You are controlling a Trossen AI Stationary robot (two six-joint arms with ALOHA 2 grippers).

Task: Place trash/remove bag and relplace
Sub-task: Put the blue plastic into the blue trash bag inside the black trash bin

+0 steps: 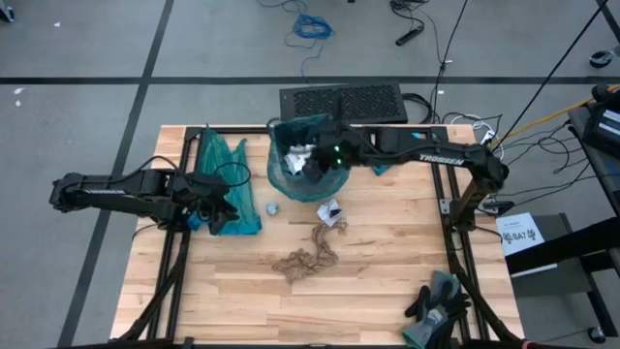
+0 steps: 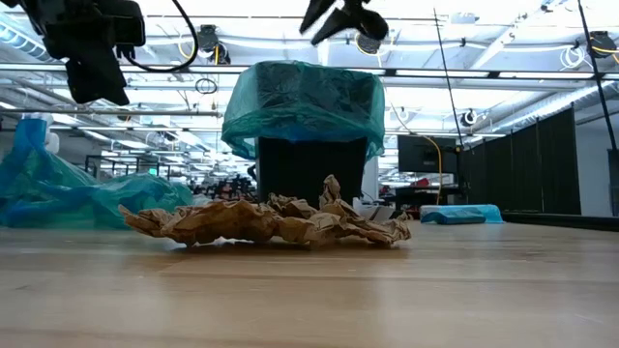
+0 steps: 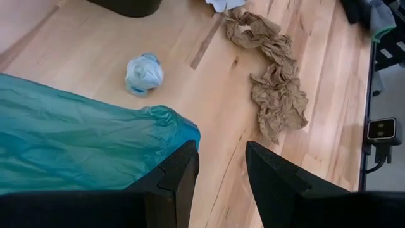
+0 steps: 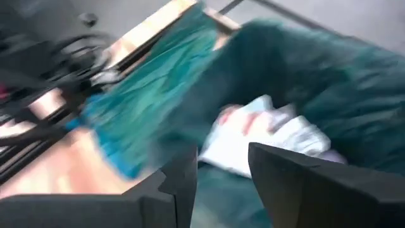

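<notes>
The ball's wrinkled folds (image 3: 144, 73) are bunched tightly together, so the small light-blue ball (image 1: 272, 207) will squeeze thin but stay in one lump when the robot lifts it.
A dark bin lined with a teal bag (image 1: 291, 165) stands at the table's far middle. White crumpled trash (image 4: 266, 136) lies inside it. My right gripper (image 4: 221, 171) hangs open just above the bin's mouth, holding nothing. Loose trash lies on the table in front of the bin: a small light-blue ball (image 3: 144, 73), a white-and-dark wrapper (image 1: 330, 211) and a long piece of crumpled brown paper (image 1: 308, 254). My left gripper (image 3: 221, 164) is open above the near end of a spare teal bag (image 3: 76, 145), which lies flat at the table's left.
Dark gloves (image 1: 436, 302) lie at the table's near right corner. A light-blue pack (image 2: 459, 215) sits to the right of the bin. A black keyboard-like tray (image 1: 341, 100) lies beyond the far edge. Bare wood shows along the near edge.
</notes>
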